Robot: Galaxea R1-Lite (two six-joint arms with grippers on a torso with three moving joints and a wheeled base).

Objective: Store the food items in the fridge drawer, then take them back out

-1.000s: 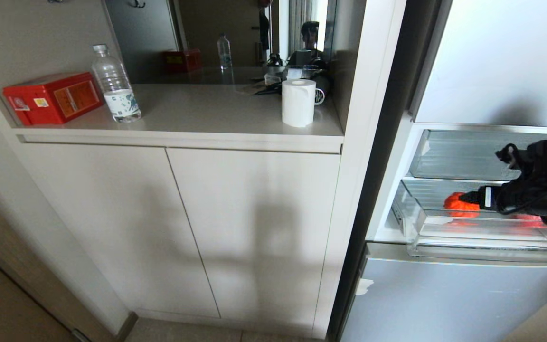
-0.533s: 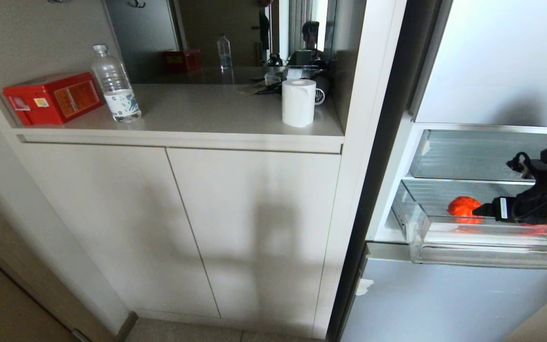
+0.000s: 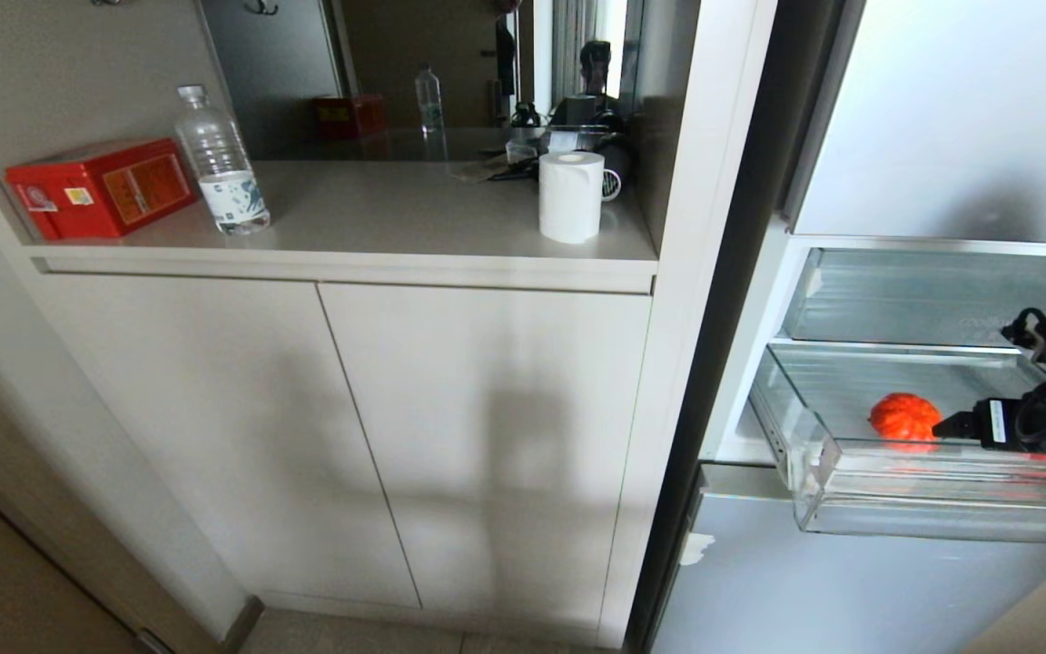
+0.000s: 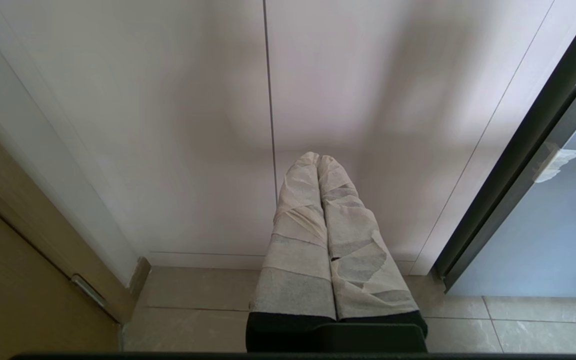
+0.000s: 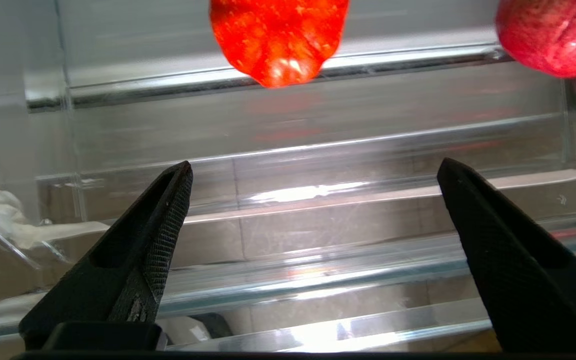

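The drawer is only partway out with my right gripper over the drawer's front side (image 3: 901, 487), so next I pull farther, then reach back over the orange-red food item (image 3: 904, 418).
The clear fridge drawer (image 3: 850, 477) stands pulled out of the fridge at the right. On its ribbed floor lies a bumpy orange-red food item (image 3: 904, 416), also in the right wrist view (image 5: 278, 40). A glossy red apple (image 5: 553, 35) lies beside it; in the head view my right arm (image 3: 1045, 409) covers the apple. My right gripper (image 5: 313, 175) is open and empty over the drawer's see-through front wall (image 5: 318, 240), short of both fruits. My left gripper (image 4: 317, 159) is shut, its tape-wrapped fingers pointing at the cupboard doors low by the floor.
Left of the fridge a counter holds a red box (image 3: 101, 186), a water bottle (image 3: 219, 163) and a paper roll (image 3: 570, 195), above pale cupboard doors (image 3: 487, 436). A second clear bin (image 3: 895, 295) sits above the drawer, with frosted fridge panels above (image 3: 959, 118) and below (image 3: 850, 581).
The drawer has slid further out of the fridge. My right arm has drawn back toward the right edge of the head view and sunk a little, uncovering the orange-red item.
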